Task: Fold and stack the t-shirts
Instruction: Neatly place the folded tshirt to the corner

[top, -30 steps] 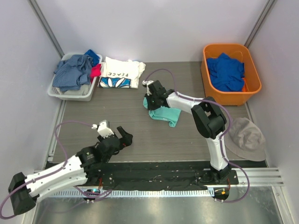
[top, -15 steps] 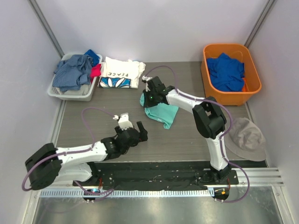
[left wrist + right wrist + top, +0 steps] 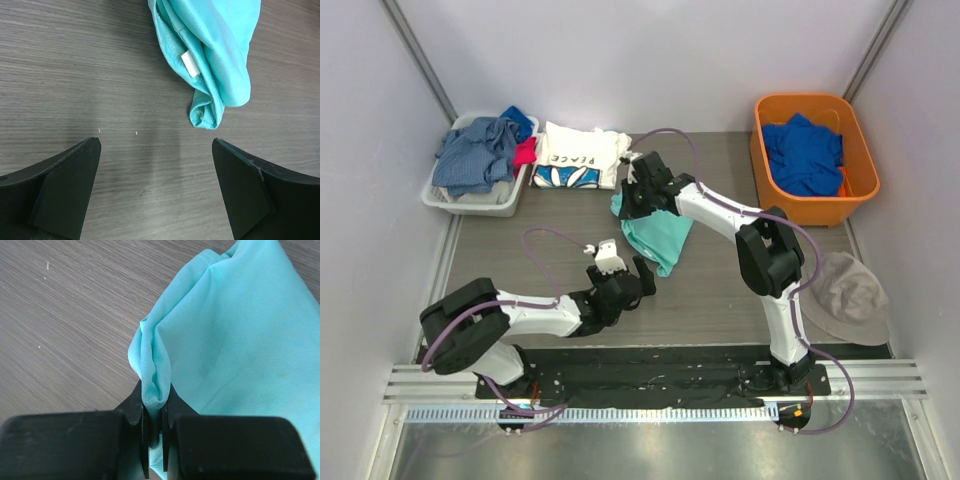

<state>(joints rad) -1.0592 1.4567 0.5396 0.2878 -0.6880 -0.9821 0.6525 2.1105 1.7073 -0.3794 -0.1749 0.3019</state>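
Observation:
My open left gripper is short of the mint-teal t-shirt's near tip (image 3: 665, 269), so it should reach past and grip the bunched middle (image 3: 657, 237) before my right gripper opens.
A mint-teal t-shirt (image 3: 655, 235) lies bunched on the dark table, its near tip pointing toward the left arm. My right gripper (image 3: 628, 197) is shut on a pinched fold of this t-shirt (image 3: 152, 385) at its far-left edge. The left gripper (image 3: 640, 276) hovers open just short of the teal t-shirt's near tip (image 3: 205, 117), nothing between its fingers (image 3: 67, 182). A white t-shirt printed "PEACE" (image 3: 578, 157) lies folded at the back, left of the right gripper.
A grey basket (image 3: 438, 195) with grey-blue clothes stands at the back left. An orange bin (image 3: 765, 165) holding a royal blue garment is at the back right. A grey hat (image 3: 850, 290) lies at the right edge.
The left arm has reached forward and rightward toward the teal t-shirt, still open. The right gripper has dragged its pinched edge a little back and left, stretching the cloth out.

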